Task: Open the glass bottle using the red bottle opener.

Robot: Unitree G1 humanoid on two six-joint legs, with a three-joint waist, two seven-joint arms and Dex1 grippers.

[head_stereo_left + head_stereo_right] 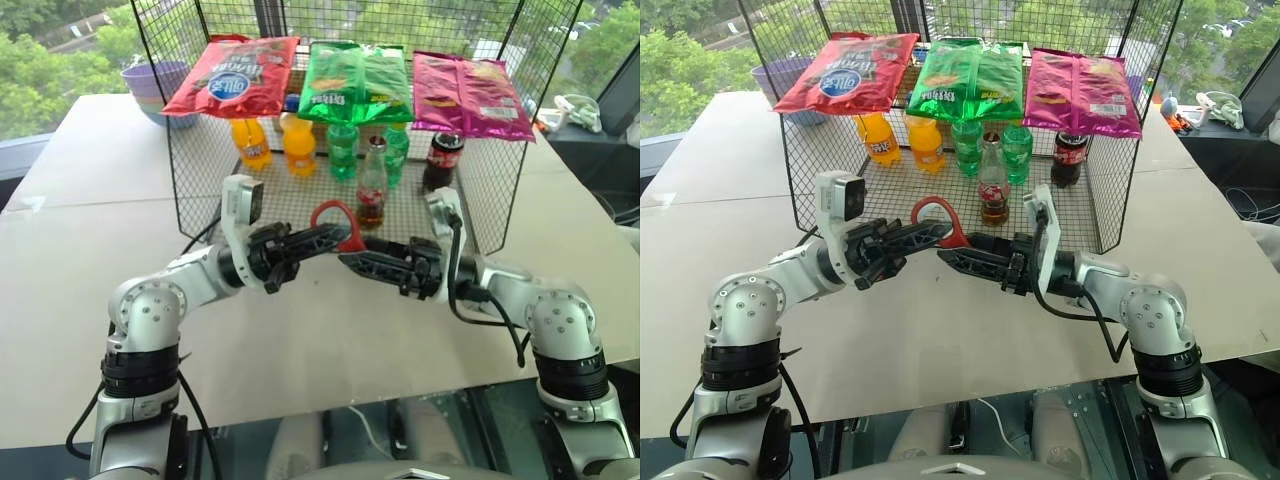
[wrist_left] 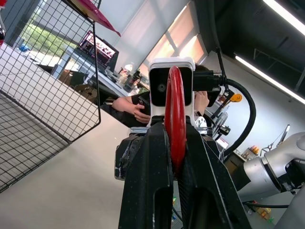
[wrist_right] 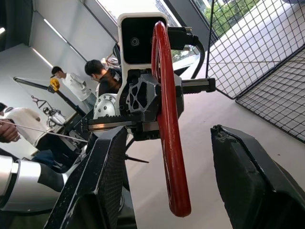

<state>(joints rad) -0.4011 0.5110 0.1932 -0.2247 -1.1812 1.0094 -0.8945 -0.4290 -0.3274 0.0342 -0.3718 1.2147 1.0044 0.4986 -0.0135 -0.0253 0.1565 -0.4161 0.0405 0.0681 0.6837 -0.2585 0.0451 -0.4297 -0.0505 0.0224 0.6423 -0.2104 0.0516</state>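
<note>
The red bottle opener point(image 1: 349, 223) takes up my left gripper, so my right gripper needs to take it first. Then my left gripper will pull the glass bottle point(image 1: 371, 190) out of the basket.
The glass bottle point(image 1: 372, 185) stands upright inside the wire basket, with dark cola in its lower part and a red label band. My left gripper point(image 1: 332, 238) is shut on the handle of the red bottle opener point(image 1: 335, 222), whose ring head rises above the fingers in front of the basket. In the left wrist view the opener point(image 2: 175, 114) stands edge-on between the closed fingers. My right gripper point(image 1: 350, 262) faces the left one from the right and is open. In the right wrist view its two fingers stand on either side of the opener point(image 3: 167, 119), with a gap on both sides.
The wire basket point(image 1: 200, 190) sits at the middle back of the white table. It holds orange bottles point(image 1: 298, 145), green bottles point(image 1: 343, 150) and a dark cola bottle point(image 1: 444, 160). Snack bags point(image 1: 355, 82) lie across its top. Stacked bowls point(image 1: 150, 85) stand far left. People show in the background of the wrist views.
</note>
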